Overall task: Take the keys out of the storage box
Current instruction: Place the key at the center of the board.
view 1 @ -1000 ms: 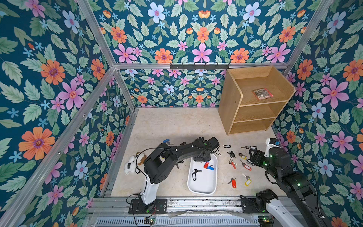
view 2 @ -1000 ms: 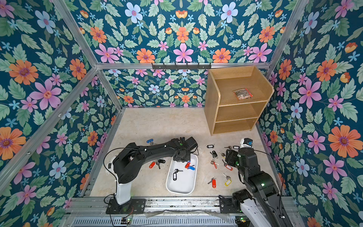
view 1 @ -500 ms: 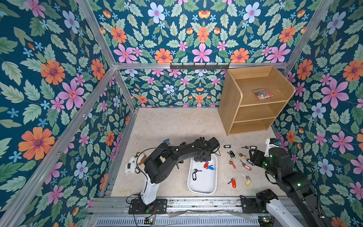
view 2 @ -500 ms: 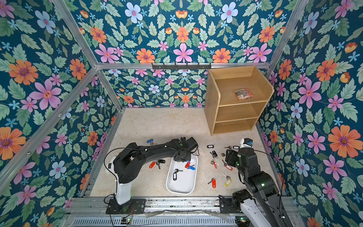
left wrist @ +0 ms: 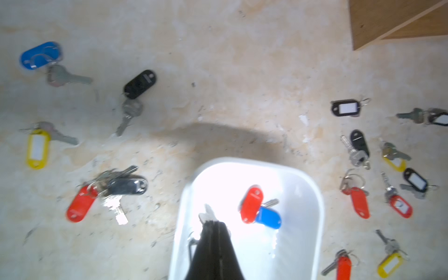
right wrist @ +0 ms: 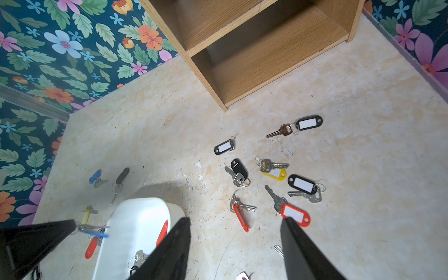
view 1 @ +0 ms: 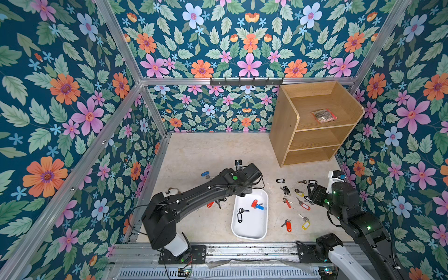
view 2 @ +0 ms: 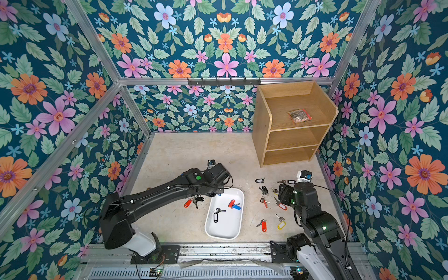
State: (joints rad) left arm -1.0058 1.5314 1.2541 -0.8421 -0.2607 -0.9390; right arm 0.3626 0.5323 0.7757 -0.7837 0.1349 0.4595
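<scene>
My left gripper should keep carrying the key of the blue tag (right wrist: 96, 233) until it hangs over open floor (view 1: 217, 219), and then let go. The tag hangs above the storage box's rim.
The white storage box (view 1: 251, 232) lies on the floor between my arms. Inside it are keys with a red tag (view 1: 254, 203), a blue tag (view 1: 260, 207) and a black tag (view 1: 240, 217). My left gripper (left wrist: 213, 221) is shut over the box's far left corner, with a silver key (left wrist: 207, 213) sticking out past its tips. In the right wrist view a blue tag (right wrist: 95, 234) hangs from that key. My right gripper (right wrist: 235, 220) stands open above loose keys to the right of the box, with nothing between its fingers.
Several tagged keys lie on the floor right of the box (view 1: 288, 225) and left of it (view 1: 210, 204). A wooden shelf unit (view 1: 312, 140) stands at the back right with a clear packet (view 1: 323, 116) on its top shelf. Floral walls close in on three sides.
The left wrist has risen well up over the box's far end. The right arm has not moved.
</scene>
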